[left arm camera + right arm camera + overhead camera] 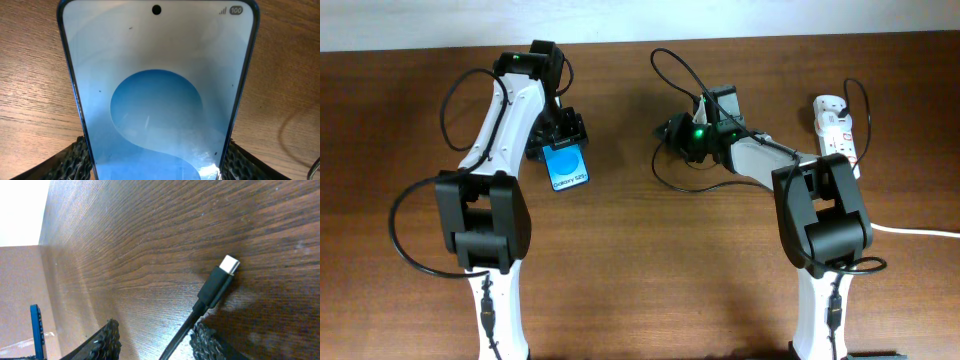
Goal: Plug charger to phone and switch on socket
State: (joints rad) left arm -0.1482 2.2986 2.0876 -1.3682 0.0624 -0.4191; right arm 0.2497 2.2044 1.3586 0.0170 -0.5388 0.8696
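Note:
My left gripper needs to turn the phone's bottom end (570, 183) toward the charger's plug (218, 282) at my right gripper before plugging in, because that end of the phone now points to the near edge of the table.
My left gripper (560, 140) is shut on the phone (567, 166) and holds it by its long edges. In the left wrist view the phone (157, 90) fills the frame, its blue screen lit, between the two finger pads (155, 155). The phone's blue edge also shows in the right wrist view (35, 330). My right gripper (673, 133) is low over the table, open (157, 340). The charger's black cable runs between its fingers, close to the right finger, and its plug tip (220, 282) lies on the wood ahead. The charger's cable (670, 183) loops around that gripper. The socket (835, 125) lies at the far right.
The thick white cord (920, 231) runs from the socket off the right edge. The arms' black cables arch above both arms (450, 100). The table's far edge meets a pale wall (620, 20).

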